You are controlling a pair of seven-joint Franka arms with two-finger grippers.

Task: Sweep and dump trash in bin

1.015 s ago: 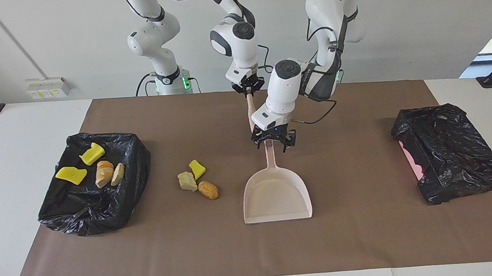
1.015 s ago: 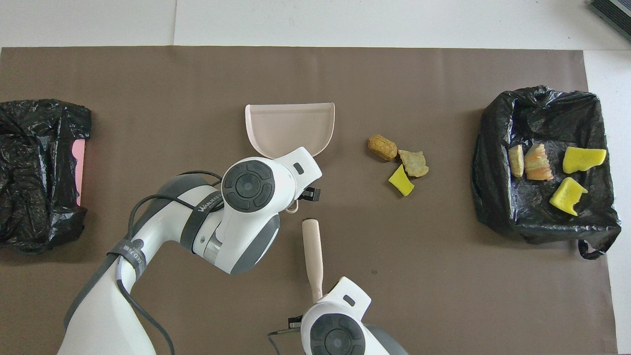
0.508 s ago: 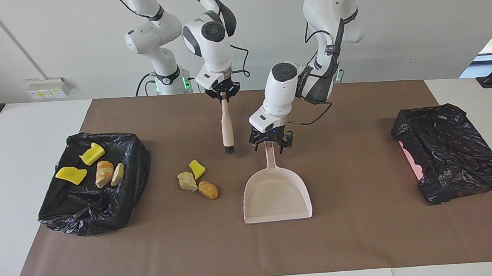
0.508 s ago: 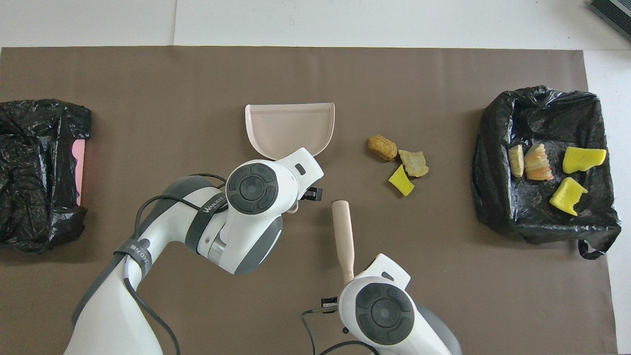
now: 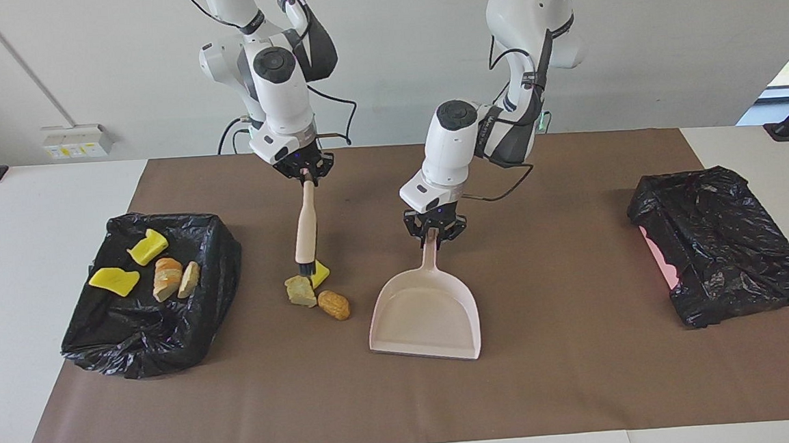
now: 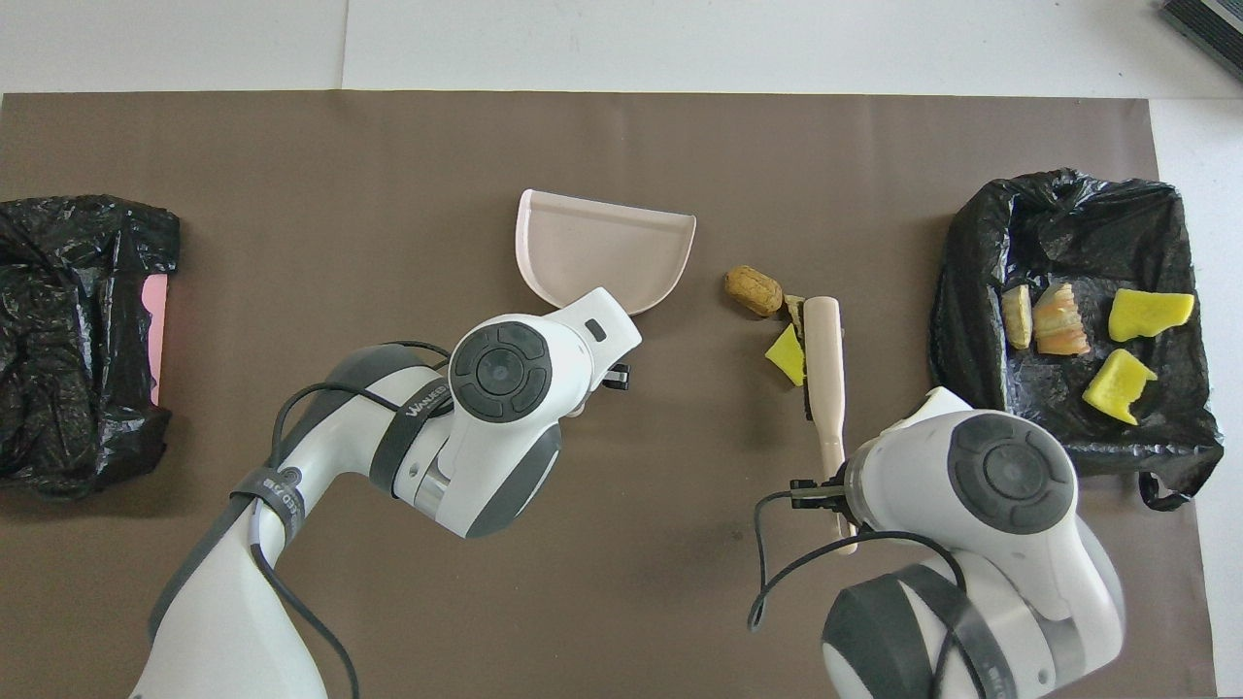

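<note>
Next, my left gripper turns the pink dustpan's opening [image 5: 426, 354] toward the trash pieces, because it points past them, and my right gripper should sweep from the bin's side [image 5: 274, 289].
Three loose trash pieces lie mid-mat: a yellow chunk [image 5: 320, 273] [image 6: 786, 355], a beige lump [image 5: 300, 291] and an orange-brown lump [image 5: 334, 304] [image 6: 753, 289]. My right gripper [image 5: 306, 170] is shut on the beige brush [image 5: 305, 220] [image 6: 823, 364], whose black bristles [image 5: 303, 268] hang down at the yellow chunk and beige lump. My left gripper [image 5: 434, 231] is shut on the handle of the pink dustpan [image 5: 424, 315] [image 6: 602, 248], which rests beside the pile, mouth facing away from the robots. The black-lined bin [image 5: 100, 339] [image 6: 961, 320] at the right arm's end holds several scraps.
A second crumpled black bag [image 5: 725, 249] [image 6: 78, 330] with a pink edge showing lies at the left arm's end. A brown mat [image 5: 583, 388] covers the table.
My right gripper has carried the brush toward the right arm's end, to the loose trash. My left gripper has shut on the dustpan handle and swung the pan toward the pile.
</note>
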